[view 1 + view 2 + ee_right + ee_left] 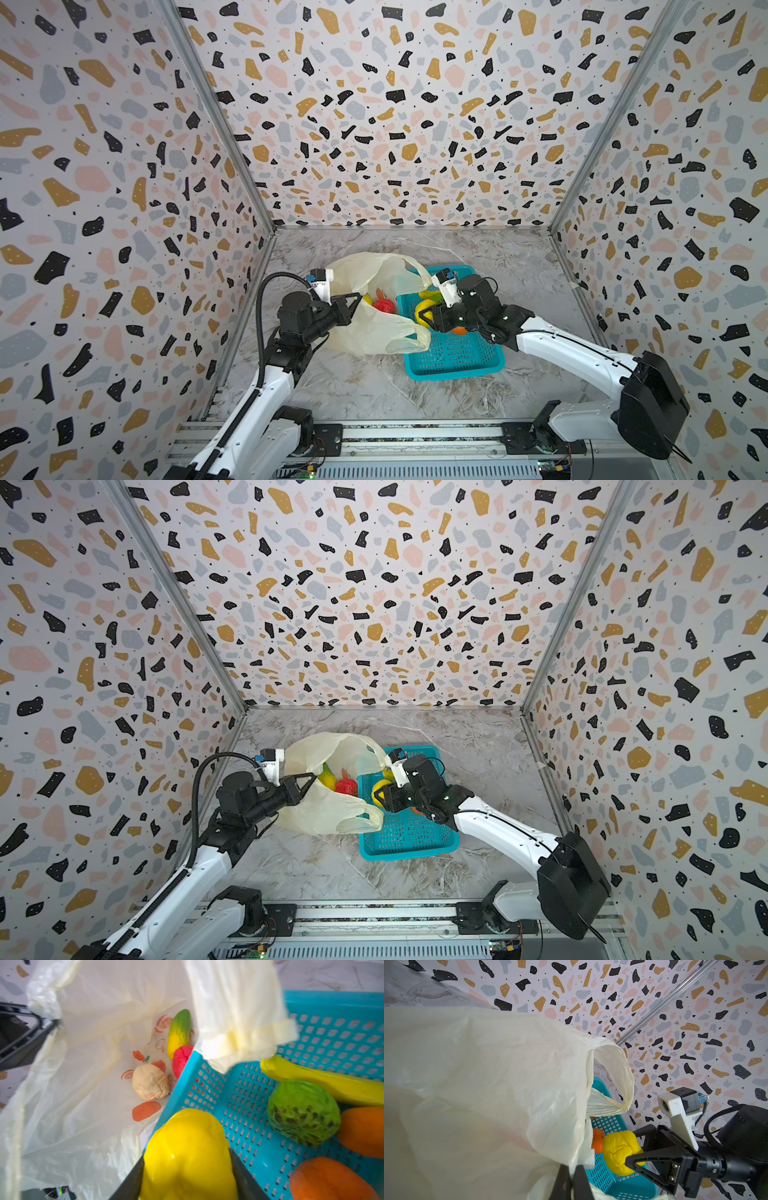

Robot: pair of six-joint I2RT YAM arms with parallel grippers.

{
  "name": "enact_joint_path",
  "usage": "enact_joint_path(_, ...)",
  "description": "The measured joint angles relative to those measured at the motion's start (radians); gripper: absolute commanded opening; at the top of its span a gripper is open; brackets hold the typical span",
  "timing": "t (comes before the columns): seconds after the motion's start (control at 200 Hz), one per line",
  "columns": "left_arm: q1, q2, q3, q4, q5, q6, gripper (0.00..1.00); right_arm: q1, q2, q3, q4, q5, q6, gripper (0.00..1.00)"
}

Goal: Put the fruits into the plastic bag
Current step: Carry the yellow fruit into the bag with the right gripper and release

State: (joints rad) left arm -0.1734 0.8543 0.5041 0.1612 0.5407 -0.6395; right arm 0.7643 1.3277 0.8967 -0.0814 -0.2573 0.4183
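The plastic bag's opening [376, 286] is wide and clear ahead of the yellow fruit, so my right gripper should keep going inside and let go beside the cream fruit [150, 1081].
The pale-yellow plastic bag [374, 328] [328, 808] lies on the table with its mouth open toward the basket. My left gripper [355, 297] [309, 777] [572, 1176] is shut on the bag's rim and holds it up. Inside the bag lie a red bumpy ball [384, 305] [181, 1059], a green-yellow fruit [179, 1030] and a cream one [149, 1081]. My right gripper [426, 313] [379, 793] [187, 1176] is shut on a yellow fruit [620, 1151] [187, 1142], held over the basket's end nearest the bag.
The teal perforated basket [453, 357] [407, 837] [249, 1105] touches the bag's right side. In it lie a long yellow fruit [322, 1080], a green one [303, 1111] and two orange ones [363, 1130]. A loop handle [239, 1022] droops over the basket.
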Motion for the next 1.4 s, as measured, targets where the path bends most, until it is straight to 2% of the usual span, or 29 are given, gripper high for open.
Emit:
enact_joint_path(0.195, 0.0, 0.0, 0.0, 0.0, 0.0, 0.0, 0.0, 0.043, 0.106, 0.084, 0.031, -0.053, -0.01, 0.49)
enact_joint_path(0.651, 0.0, 0.0, 0.0, 0.004, 0.002, -0.001, 0.0, 0.1, 0.516, 0.509, 0.034, -0.065, -0.035, 0.53)
enact_joint_path(0.706, 0.0, 0.0, 0.0, 0.007, 0.004, -0.003, 0.0, 0.1, 0.575, 0.573, 0.031, -0.065, -0.031, 0.57)
enact_joint_path(0.821, 0.0, 0.001, -0.001, 0.019, 0.012, -0.005, 0.0, 0.103, 0.693, 0.693, 0.033, -0.081, -0.01, 0.78)
enact_joint_path(0.901, 0.0, 0.001, -0.001, 0.023, 0.016, -0.005, 0.0, 0.104, 0.737, 0.719, 0.065, -0.124, 0.003, 0.88)
enact_joint_path(0.956, 0.0, 0.001, -0.002, 0.026, 0.017, -0.005, 0.0, 0.104, 0.744, 0.718, 0.08, -0.155, 0.012, 0.93)
enact_joint_path(1.141, -0.001, 0.0, -0.003, 0.04, 0.026, -0.005, 0.0, 0.096, 0.694, 0.621, 0.164, -0.201, 0.029, 0.92)
enact_joint_path(1.397, -0.002, 0.002, -0.003, 0.04, 0.019, -0.005, 0.0, 0.106, 0.375, 0.362, 0.17, -0.18, 0.009, 0.91)
